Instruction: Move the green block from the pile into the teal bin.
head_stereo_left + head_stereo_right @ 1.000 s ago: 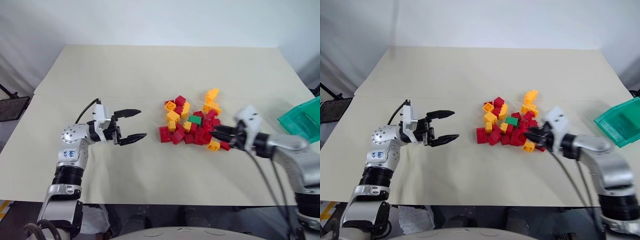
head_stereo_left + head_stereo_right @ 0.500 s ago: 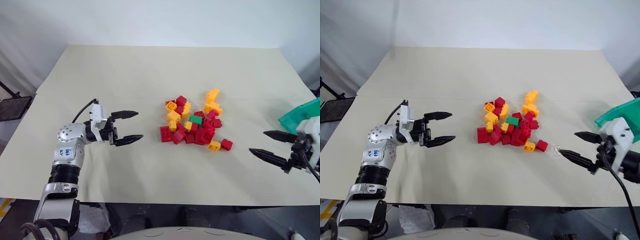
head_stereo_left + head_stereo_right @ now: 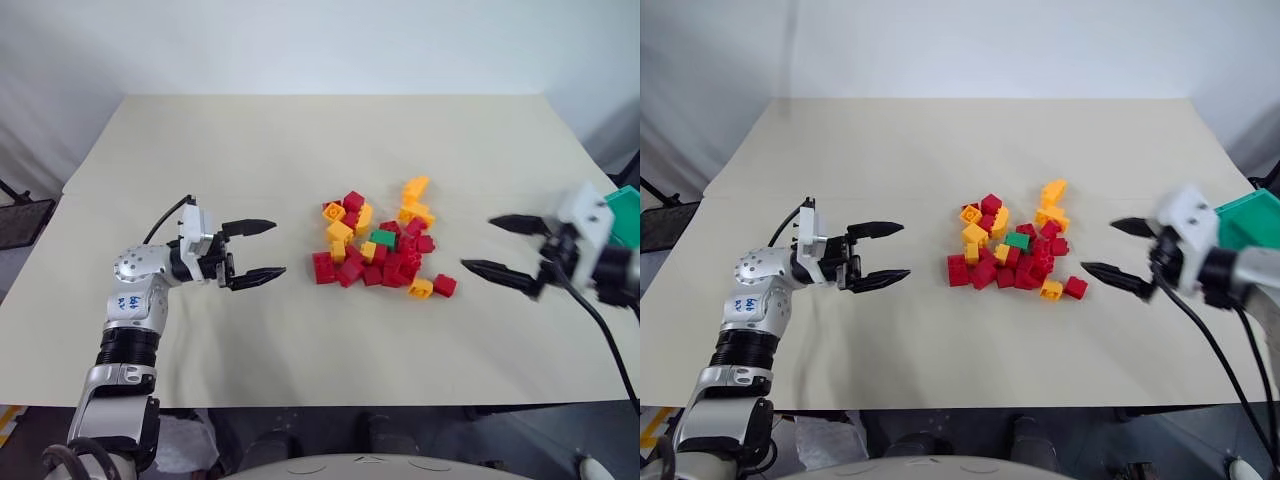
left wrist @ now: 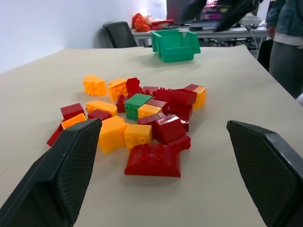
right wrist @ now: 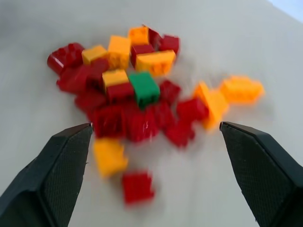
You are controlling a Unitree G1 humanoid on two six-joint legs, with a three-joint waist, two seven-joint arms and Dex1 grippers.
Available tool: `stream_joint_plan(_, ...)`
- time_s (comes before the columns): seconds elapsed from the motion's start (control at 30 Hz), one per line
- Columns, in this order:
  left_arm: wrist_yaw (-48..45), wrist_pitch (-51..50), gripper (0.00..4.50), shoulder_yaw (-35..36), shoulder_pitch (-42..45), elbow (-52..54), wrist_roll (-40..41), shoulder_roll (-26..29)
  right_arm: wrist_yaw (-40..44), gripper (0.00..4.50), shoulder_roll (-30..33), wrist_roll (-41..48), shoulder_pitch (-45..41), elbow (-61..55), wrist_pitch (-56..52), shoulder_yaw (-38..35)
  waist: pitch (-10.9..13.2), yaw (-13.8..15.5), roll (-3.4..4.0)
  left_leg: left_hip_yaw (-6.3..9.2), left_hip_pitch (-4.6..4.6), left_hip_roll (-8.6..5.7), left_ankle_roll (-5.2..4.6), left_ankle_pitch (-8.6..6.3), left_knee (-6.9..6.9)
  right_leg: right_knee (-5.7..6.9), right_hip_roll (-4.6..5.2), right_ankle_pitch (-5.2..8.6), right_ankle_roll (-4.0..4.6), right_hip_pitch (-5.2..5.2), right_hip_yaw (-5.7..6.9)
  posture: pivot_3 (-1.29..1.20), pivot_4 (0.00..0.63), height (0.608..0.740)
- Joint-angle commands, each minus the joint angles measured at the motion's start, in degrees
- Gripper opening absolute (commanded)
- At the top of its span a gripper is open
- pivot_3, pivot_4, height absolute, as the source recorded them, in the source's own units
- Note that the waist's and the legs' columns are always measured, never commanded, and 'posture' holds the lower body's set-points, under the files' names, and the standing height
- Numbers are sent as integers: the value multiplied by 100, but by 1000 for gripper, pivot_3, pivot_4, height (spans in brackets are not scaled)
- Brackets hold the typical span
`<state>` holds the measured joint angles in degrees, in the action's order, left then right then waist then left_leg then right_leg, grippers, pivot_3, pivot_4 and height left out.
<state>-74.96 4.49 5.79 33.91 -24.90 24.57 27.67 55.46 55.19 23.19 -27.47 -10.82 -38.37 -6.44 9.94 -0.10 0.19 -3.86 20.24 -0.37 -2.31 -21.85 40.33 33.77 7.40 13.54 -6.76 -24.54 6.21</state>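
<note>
The green block lies uncovered on the pile, ahead of the open fingers of the robot's right gripper, so the robot should keep reaching until they close on the green block's sides.
The green block lies on top of the pile of red and yellow-orange bricks in the middle of the table. It shows in both wrist views too: green block, green block. My right gripper hangs open just right of the pile, above the table, pointing at it with nothing between its fingers. The teal bin stands behind that gripper at the table's right edge. My left gripper is open and empty, a short way left of the pile, pointing toward it.
A beige sheet covers the table. One red brick and one yellow brick lie loose at the pile's near right corner. Beyond the table's right side stands a person, with chairs and desks behind.
My right gripper was shut at the pile's right edge; it has opened, pulled away to the right and risen, now facing the pile again. The left gripper stayed put.
</note>
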Motion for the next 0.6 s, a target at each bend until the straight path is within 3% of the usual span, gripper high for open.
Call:
stream_joint_plan(0.03, 93, 81, 4500, 80, -62, 262, 79, -23, 108, 4484, -183, -649, -863, 882, 284, 853, 0, 13, 0, 3, 9, 0, 0, 0, 0, -3, -2, 0, 0, -5, 7, 0, 150, 740)
stream_joint_plan(0.13, 153, 117, 4500, 105, -146, 359, 100, -62, 396, 4484, -587, -1310, -1889, 2053, 825, 1711, 0, 1, 1, 5, 20, -7, -2, 0, 0, -9, -2, 0, 0, -11, 22, 0, 150, 740)
stream_joint_plan(0.33, 245, 157, 4500, 153, -411, 633, 157, -119, 934, 4484, -1337, -2350, -3224, 4164, 2002, 2733, 1, -32, 3, 6, 33, -9, -6, -1, 0, -16, 3, -1, -3, -12, 57, 0, 150, 740)
stream_joint_plan(0.6, 467, 109, 4500, 196, -806, 1145, 219, -144, 1595, 4484, -1749, -2791, -3591, 5066, 2846, 2929, 2, -29, 4, 18, 39, -6, -6, 0, 8, -15, 6, -1, -3, -9, 72, 0, 150, 740)
